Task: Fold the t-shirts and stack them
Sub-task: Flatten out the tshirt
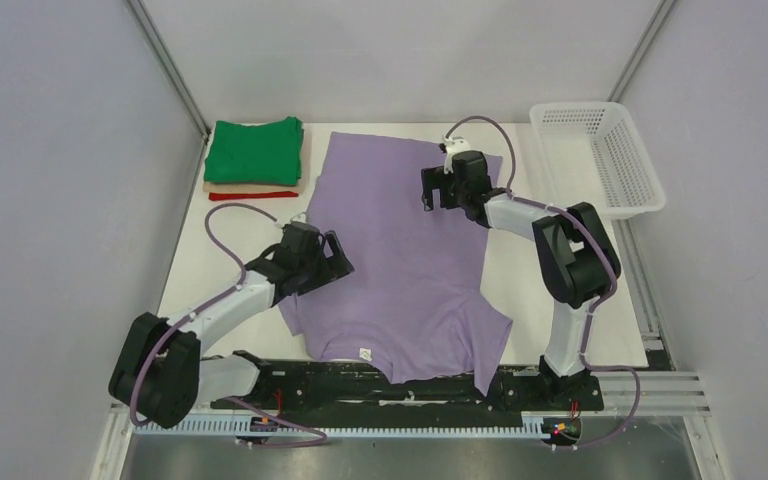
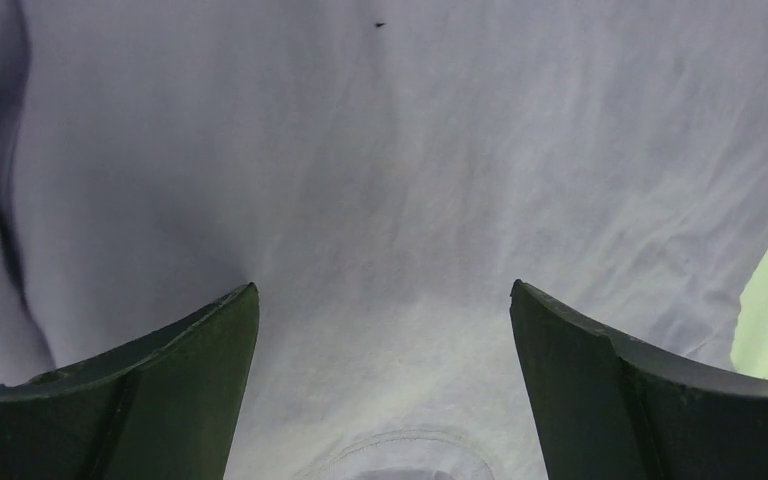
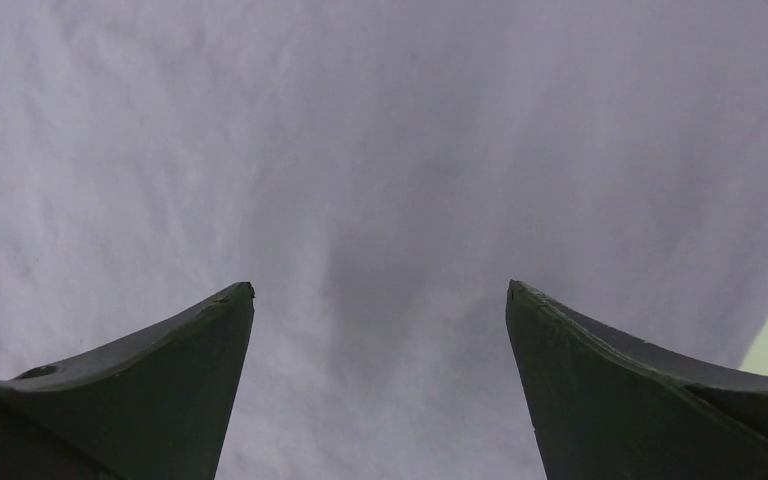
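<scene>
The collar end of the lavender-purple t-shirt is hanging over the table's near edge (image 1: 390, 366). So next my left gripper swings that end away from the table's edge to turn the t-shirt crosswise before folding.
A lavender-purple t-shirt (image 1: 400, 260) lies spread flat on the table, collar toward the near edge. It fills the left wrist view (image 2: 380, 180) and the right wrist view (image 3: 380, 150). My left gripper (image 1: 345, 262) is open over the shirt's left side near the sleeve. My right gripper (image 1: 430, 190) is open over the shirt's far right part near the hem. Both hold nothing. A stack of folded t-shirts sits at the far left: green (image 1: 255, 150) on top, tan (image 1: 255, 186) under it, red (image 1: 252, 196) at the bottom.
A white plastic mesh basket (image 1: 600, 155) stands at the far right, on the table's corner. Metal frame posts rise at the back corners. The arm bases and a black rail run along the near edge (image 1: 400, 385).
</scene>
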`<state>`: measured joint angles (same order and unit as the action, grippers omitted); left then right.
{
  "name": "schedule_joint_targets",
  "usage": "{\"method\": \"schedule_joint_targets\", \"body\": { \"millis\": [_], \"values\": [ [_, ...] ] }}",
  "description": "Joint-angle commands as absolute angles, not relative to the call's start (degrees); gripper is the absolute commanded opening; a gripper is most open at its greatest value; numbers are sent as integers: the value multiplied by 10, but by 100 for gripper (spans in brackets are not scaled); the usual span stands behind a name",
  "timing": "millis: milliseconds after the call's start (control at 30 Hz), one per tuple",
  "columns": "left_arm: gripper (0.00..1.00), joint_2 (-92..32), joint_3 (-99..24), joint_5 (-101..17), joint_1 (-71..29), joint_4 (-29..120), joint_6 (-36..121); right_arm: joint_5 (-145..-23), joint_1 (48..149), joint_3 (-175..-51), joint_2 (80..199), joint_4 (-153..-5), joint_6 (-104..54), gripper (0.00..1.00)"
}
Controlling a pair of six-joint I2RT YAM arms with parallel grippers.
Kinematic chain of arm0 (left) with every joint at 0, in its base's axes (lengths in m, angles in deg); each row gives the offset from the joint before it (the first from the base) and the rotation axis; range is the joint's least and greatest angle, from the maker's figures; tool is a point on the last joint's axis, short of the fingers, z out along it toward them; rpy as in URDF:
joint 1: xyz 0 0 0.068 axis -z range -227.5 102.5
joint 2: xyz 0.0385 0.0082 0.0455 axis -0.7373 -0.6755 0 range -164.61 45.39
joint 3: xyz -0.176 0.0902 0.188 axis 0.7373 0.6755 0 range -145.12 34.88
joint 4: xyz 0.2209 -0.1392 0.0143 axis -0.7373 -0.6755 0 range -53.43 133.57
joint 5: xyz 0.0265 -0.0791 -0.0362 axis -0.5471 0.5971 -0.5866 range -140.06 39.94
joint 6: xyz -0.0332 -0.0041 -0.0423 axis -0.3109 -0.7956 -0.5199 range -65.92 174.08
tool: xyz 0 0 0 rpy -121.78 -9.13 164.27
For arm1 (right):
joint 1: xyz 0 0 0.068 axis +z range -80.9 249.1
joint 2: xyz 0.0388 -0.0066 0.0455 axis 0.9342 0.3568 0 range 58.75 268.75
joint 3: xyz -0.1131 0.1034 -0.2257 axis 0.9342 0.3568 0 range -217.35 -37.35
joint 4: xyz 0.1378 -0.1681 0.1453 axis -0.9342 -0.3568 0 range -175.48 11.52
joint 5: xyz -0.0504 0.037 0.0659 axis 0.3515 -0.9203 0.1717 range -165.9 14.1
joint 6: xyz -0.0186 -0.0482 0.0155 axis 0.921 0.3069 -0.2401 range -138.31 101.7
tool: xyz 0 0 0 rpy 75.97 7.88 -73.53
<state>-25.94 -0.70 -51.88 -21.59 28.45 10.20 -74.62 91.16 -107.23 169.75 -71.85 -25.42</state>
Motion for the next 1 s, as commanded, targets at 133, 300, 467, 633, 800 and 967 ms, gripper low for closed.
{"method": "schedule_joint_targets", "body": {
  "millis": [133, 300, 467, 633, 800, 967],
  "values": [
    [100, -282, 5, -599, -216, 308, 22, -740, 938, -990, 1687, -673, -290, 98],
    [100, -414, -90, -648, -223, 254, 29, -747, 953, -902, 1641, -674, -327, 98],
    [100, -560, -237, -639, -250, 204, 76, -728, 973, -772, 1533, -684, -369, 98],
    [100, -715, -429, -624, -250, 175, 101, -727, 1029, -663, 1424, -720, -422, 98],
    [100, -873, -690, -568, -250, 141, 145, -782, 1153, -633, 1358, -739, -417, 98],
    [100, -978, -905, -457, -239, 113, 193, -796, 1300, -733, 1389, -759, -333, 98]
  ]
}}
